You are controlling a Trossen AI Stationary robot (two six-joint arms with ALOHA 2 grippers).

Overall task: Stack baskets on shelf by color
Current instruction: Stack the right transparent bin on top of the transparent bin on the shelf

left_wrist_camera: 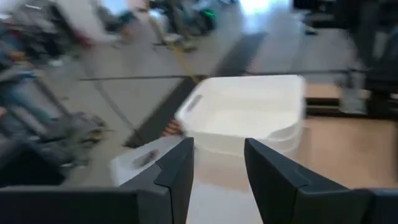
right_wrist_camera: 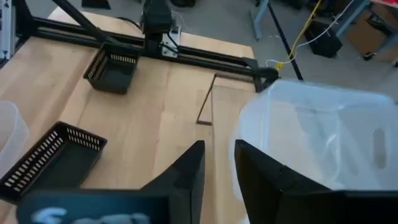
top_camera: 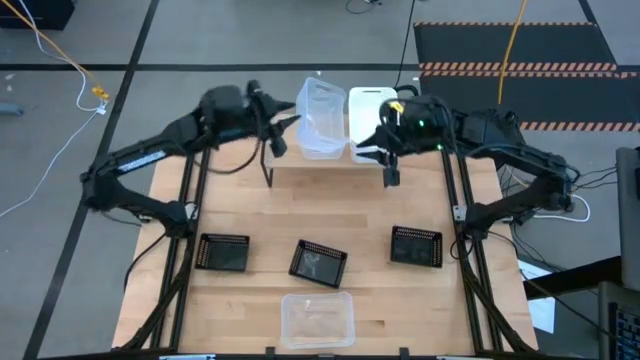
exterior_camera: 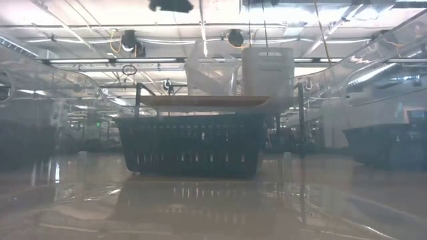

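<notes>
The clear basket (exterior_camera: 212, 71) is tilted on the shelf next to the white baskets, so the robot's left gripper should come back, grab the basket by its near side (top_camera: 322, 151) and straighten it.
A clear basket (top_camera: 322, 115) (exterior_camera: 210, 67) sits tilted over the light-wood shelf (top_camera: 330, 172) (exterior_camera: 200, 101) at the table's far edge. Right of it a stack of white baskets (top_camera: 372, 100) (exterior_camera: 268, 70) (left_wrist_camera: 242, 112) stands on the shelf plank. My left gripper (top_camera: 288, 122) (left_wrist_camera: 219, 146) is at the clear basket's left side. My right gripper (top_camera: 372, 143) (right_wrist_camera: 219, 146) hovers open just right of the clear basket (right_wrist_camera: 323, 137), in front of the white stack, with bare wood showing between its fingers. My left gripper comes at the clear basket from the table's left and is open beside its left wall (top_camera: 303, 120), not holding it. The fingers hold nothing, and a narrow gap stays between their tips. The basket is tilted, its lower end down at the shelf plank.
Three black mesh baskets (top_camera: 224, 252) (top_camera: 318, 263) (top_camera: 416, 246) lie across the middle of the table. Another clear basket (top_camera: 318, 318) sits at the near edge. The middle black basket (exterior_camera: 193, 147) fills the low view's foreground. Thin shelf legs (top_camera: 268, 175) (top_camera: 390, 178) stand below the grippers.
</notes>
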